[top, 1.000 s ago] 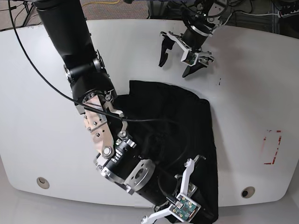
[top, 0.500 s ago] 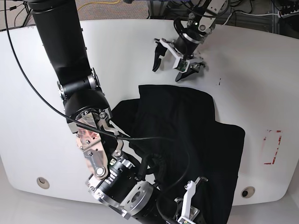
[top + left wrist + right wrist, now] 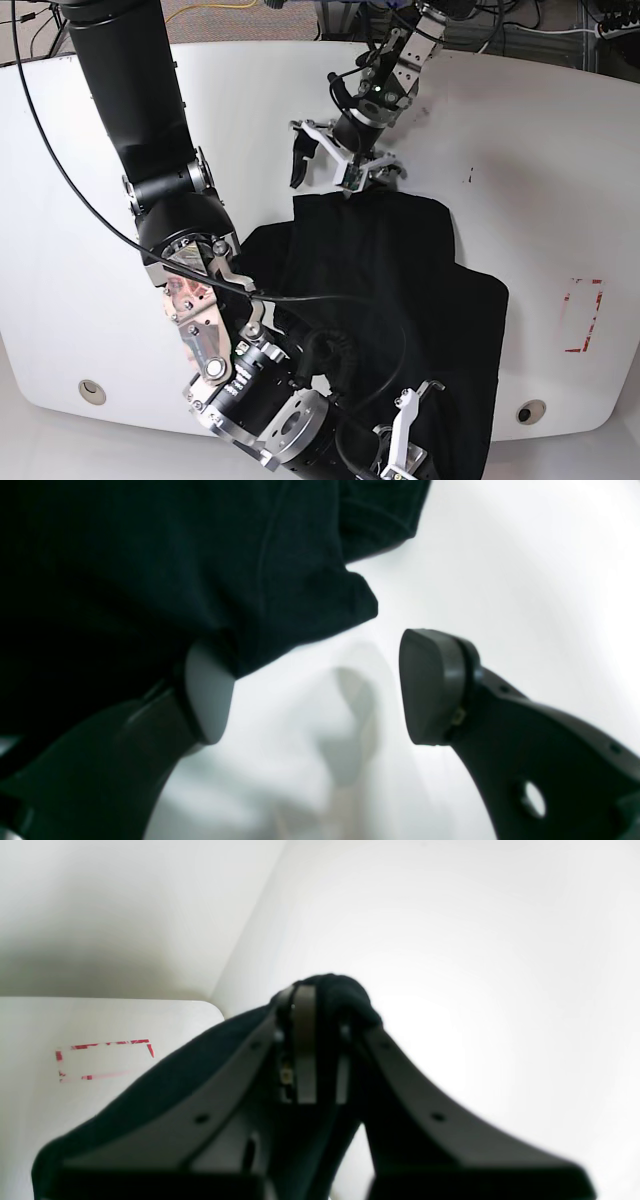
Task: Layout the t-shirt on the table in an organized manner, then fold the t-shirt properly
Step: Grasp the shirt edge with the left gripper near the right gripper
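I should keep my left gripper moving into the t-shirt's near edge (image 3: 294,643), which is just ahead of its open fingers, and close it beside the t-shirt's corner (image 3: 363,600).
The black t-shirt (image 3: 400,290) lies crumpled on the white table (image 3: 80,250), spreading from the middle to the front edge. My left gripper (image 3: 335,178) hovers open at the shirt's near edge, the one toward my base. In the left wrist view the left gripper (image 3: 315,690) has one of its fingertips (image 3: 207,695) over the t-shirt (image 3: 300,605)'s edge, with bare table between the jaws. My right gripper (image 3: 315,1010) is shut on a bunched fold of the t-shirt (image 3: 345,990), beyond the table's front edge. Its fingertips fall below the base view.
A red tape rectangle (image 3: 583,315) marks the table's right side and also shows as a red tape rectangle (image 3: 102,1060) in the right wrist view. Two grommet holes (image 3: 92,391) (image 3: 531,411) sit near the front edge. The bulky right arm (image 3: 200,260) crosses the table's left half.
The left gripper came down from the back of the table to the shirt's near edge. The right arm drew the shirt toward the front edge, and the cloth spread wider.
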Controlling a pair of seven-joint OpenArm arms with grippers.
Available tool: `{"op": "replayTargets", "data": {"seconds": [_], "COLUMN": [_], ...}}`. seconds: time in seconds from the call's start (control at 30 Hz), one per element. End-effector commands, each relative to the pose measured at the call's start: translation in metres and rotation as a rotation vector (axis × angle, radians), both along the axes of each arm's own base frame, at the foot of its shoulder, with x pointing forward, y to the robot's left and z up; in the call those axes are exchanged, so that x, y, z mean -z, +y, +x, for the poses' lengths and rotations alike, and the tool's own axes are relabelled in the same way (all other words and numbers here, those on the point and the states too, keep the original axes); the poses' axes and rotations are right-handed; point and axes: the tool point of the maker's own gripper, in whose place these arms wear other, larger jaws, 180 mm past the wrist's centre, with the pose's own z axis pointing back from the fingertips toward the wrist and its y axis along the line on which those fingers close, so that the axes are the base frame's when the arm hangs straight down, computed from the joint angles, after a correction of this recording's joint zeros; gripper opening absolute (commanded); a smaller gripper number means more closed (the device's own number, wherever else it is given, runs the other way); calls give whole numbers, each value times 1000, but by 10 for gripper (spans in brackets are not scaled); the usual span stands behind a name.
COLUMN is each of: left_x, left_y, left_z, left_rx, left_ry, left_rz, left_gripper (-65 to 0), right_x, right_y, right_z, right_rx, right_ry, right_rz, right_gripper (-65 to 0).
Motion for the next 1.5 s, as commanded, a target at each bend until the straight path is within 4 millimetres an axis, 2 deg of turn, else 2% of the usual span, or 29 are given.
{"op": "replayTargets", "data": {"seconds": [0.0, 0.23, 0.47, 0.53, 0.67, 0.73, 0.93, 1.03, 1.1, 1.17, 1.27, 1.4, 1.47], "left_x": [-4, 3, 8, 8, 14, 19, 27, 18, 15, 9, -3, -7, -14], "left_y": [-10, -23, -7, -1, 13, 22, 51, 75, 84, 85, 89, 97, 112], "left_z": [7, 17, 36, 42, 48, 48, 51, 57, 51, 46, 39, 25, 21], "left_rx": [-6, -6, -71, -83, -115, -133, -211, -245, -235, -212, -193, -175, -180], "left_ry": [-7, 16, 43, 52, 97, 127, 173, 136, 120, 100, 65, 80, 78], "left_rz": [-32, -39, -36, -28, -9, -1, 5, 23, 44, 49, 46, 70, 101], "left_gripper": [-185, -185, -200, -242, -440, -510, -542, -564, -621, -650, -650, -650, -650], "right_x": [-30, -32, -30, -30, -29, -29, -30, -29, -25, -24, -25, -26, -22], "right_y": [-5, -8, -9, -10, -12, -12, -12, -13, -13, -13, -17, -19, -19], "right_z": [-5, -6, -6, -5, -4, -4, -5, -5, -4, -4, -3, -5, -3], "right_rx": [-8, -9, -7, -3, 1, 1, 0, 0, 7, 7, 11, 11, 16], "right_ry": [-67, -68, -63, -63, -65, -65, -67, -66, -60, -57, -52, -58, -49], "right_rz": [52, 66, 67, 64, 61, 61, 62, 63, 60, 60, 73, 80, 79], "right_gripper": [-650, -650, -650, -650, -650, -650, -650, -650, -650, -650, -650, -650, -650]}}
